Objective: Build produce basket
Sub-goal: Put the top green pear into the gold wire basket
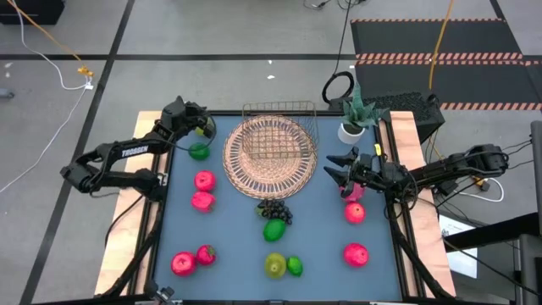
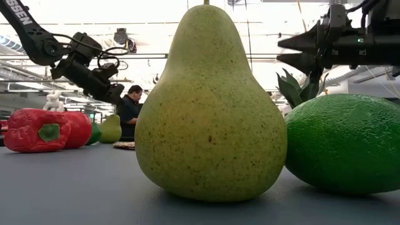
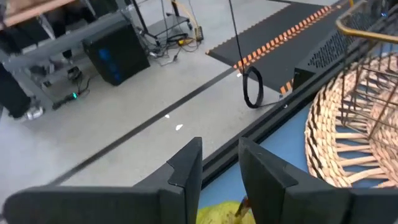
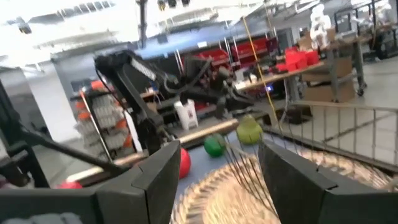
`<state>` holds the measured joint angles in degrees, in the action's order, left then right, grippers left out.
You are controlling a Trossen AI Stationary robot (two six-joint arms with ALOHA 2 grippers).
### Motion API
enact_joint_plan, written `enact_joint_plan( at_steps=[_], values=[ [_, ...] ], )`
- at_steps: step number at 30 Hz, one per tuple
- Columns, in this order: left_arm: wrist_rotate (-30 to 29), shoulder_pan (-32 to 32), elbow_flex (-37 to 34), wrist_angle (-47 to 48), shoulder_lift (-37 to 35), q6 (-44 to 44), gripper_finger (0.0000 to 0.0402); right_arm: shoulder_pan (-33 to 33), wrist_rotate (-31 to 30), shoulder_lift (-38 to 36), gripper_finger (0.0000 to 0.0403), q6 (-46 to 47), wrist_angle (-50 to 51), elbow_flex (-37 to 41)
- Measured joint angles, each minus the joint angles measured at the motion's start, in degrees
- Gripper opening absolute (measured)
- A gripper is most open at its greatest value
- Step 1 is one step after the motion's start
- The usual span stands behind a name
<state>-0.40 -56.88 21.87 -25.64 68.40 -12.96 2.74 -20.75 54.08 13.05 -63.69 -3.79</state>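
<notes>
The yellow-green fruit's top sits below my left gripper's fingers, its stem (image 3: 242, 206) against one finger, so I should open, lower them around the fruit's top (image 3: 222, 213), and close.
The round woven basket (image 1: 269, 152) stands at the table's far middle. Produce lies around it: a green fruit (image 1: 199, 152), red and pink ones (image 1: 203, 191), dark grapes (image 1: 273, 210), and a pear (image 2: 209, 106) beside a lime (image 2: 347, 144) near the front. My left gripper (image 1: 206, 127) is at the far left, just left of the basket, over a yellow-green fruit (image 4: 249, 130). My right gripper (image 1: 332, 168) hangs open to the right of the basket, above a pink fruit (image 1: 354, 193), with nothing between its fingers. My left gripper is open above the yellow-green fruit's top (image 3: 219, 213), with nothing between its two fingers. The fingers slant slightly down and point toward the table's far right. The fruit shows below the fingers. It is not clear of the table.
A small white pot with a green plant (image 1: 351, 127) stands at the far right corner, close to my right gripper. Red fruits (image 1: 355, 233) lie on the right side, and red ones (image 1: 193, 259) at the near left. A person (image 2: 130, 109) is in the room behind.
</notes>
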Motion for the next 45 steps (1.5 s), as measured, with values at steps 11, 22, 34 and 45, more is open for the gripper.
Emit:
enact_joint_plan(
  at_steps=[11,22,34,45],
  values=[
    [0.00,-0.05,0.00,4.63,0.00,1.24,0.0181,0.00,-0.20,0.00,0.0210,-0.90,2.95,0.00],
    [-0.03,-1.16,0.00,6.91,-0.03,-0.08,0.0184,-0.02,-0.44,0.00,0.0210,-5.68,2.92,0.00],
    [0.74,-2.67,0.00,6.94,-0.07,-5.98,0.0075,-0.02,-1.12,-0.02,0.0210,-6.68,3.13,0.00],
    [0.95,-2.67,0.00,6.38,-0.07,-6.42,0.0024,-0.04,-1.95,-0.02,0.0210,-4.78,3.73,0.00]
  ],
)
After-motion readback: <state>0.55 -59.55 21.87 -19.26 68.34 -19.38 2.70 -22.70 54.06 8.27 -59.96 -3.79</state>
